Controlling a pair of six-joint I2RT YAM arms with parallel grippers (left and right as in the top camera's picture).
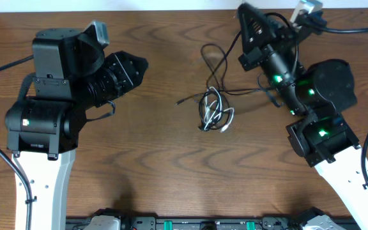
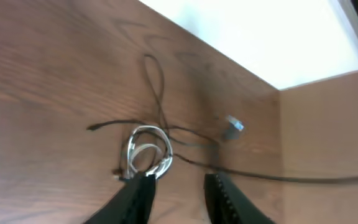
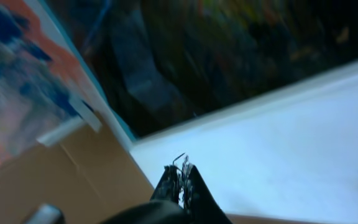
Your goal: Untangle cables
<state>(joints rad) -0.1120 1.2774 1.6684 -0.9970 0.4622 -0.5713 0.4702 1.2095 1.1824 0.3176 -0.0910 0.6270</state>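
Observation:
The robot's right gripper holds the black cable, which pulls the white coil (image 1: 213, 110) along, so the robot should lower that cable and move its left gripper over the tangle (image 1: 219, 91).
The cables lie tangled mid-table. A white cable (image 1: 221, 116) (image 2: 146, 149) is coiled there with thin black cables (image 1: 208, 54) (image 2: 157, 81) looping through it and off toward the back. My left gripper (image 1: 139, 64) (image 2: 180, 179) hovers left of the tangle. Its jaws are open with nothing between them, and the left fingertip (image 2: 146, 180) is just in front of the white coil. My right gripper (image 1: 243, 9) (image 3: 182, 167) is raised at the back right, shut on a thin black cable. That cable runs down toward the tangle.
The wooden table (image 1: 139, 160) ends at a back edge with a white surface (image 2: 260, 37) beyond. The right arm's body (image 1: 318, 89) stands over the table's right side and the left arm's base (image 1: 43, 121) over the left. A small grey plug (image 2: 232, 127) shows near the tangle.

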